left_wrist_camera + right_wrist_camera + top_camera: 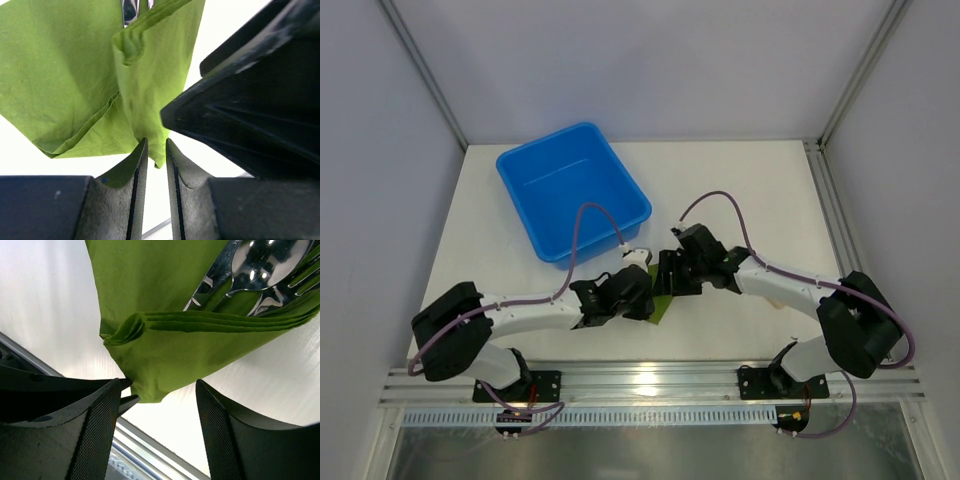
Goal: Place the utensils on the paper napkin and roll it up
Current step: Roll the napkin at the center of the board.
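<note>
The napkin's bunched end [129, 331] sticks up loose above my left gripper's fingers. My right gripper should therefore pinch the folded layers [172, 325] while my left gripper remains at the napkin's corner.
The green paper napkin [165, 350] lies folded over the utensils [260, 265], a shiny spoon, fork and knife whose heads stick out at the top right of the right wrist view. A sliver of metal [130, 10] shows in the left wrist view. My left gripper [156, 142] is closed to a narrow gap on the napkin's [150, 90] lower corner. Its fingertips [125, 385] show at that corner in the right wrist view. My right gripper [159, 382] is open, its jaws wide on either side of the same corner. In the top view both grippers [645, 290] [672, 272] meet over the napkin [661, 308].
A blue plastic bin [525, 170] stands at the back left of the white table. The right gripper's black body [250, 110] sits close to the left gripper's right side. An aluminium rail [640, 380] runs along the table's near edge.
</note>
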Controlling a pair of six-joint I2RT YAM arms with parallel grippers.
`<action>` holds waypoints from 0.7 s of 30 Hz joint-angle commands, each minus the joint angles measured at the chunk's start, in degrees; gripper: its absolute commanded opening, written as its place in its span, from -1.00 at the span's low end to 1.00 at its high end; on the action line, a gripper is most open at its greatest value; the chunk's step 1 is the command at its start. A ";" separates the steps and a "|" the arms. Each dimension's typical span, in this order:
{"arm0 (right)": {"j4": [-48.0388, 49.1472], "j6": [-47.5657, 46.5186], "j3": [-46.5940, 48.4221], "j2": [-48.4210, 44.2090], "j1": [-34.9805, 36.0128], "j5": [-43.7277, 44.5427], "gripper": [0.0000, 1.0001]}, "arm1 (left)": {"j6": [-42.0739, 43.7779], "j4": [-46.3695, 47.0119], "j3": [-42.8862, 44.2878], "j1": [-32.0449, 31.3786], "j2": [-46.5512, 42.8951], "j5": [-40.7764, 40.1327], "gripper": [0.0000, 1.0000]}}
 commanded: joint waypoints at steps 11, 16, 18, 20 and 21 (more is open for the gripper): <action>4.16 2.60 -0.12 -1.22 2.86 0.36 0.31 | -0.61 -2.24 -2.93 -0.14 -7.10 -2.57 -0.55; 2.41 3.48 0.14 -1.31 4.01 2.55 0.30 | -0.79 -3.03 -3.90 -0.14 -8.42 -3.45 -0.54; 1.53 4.18 0.14 -1.40 4.36 3.78 0.20 | -0.62 -3.12 -4.07 -0.14 -8.51 -3.98 -0.54; 0.83 4.62 0.14 -1.31 4.97 4.31 0.14 | -0.61 -2.95 -4.25 -0.14 -7.99 -4.42 -0.53; 0.65 4.79 0.32 -1.14 5.23 4.58 0.08 | -0.44 -2.77 -4.16 -0.05 -7.73 -4.86 -0.53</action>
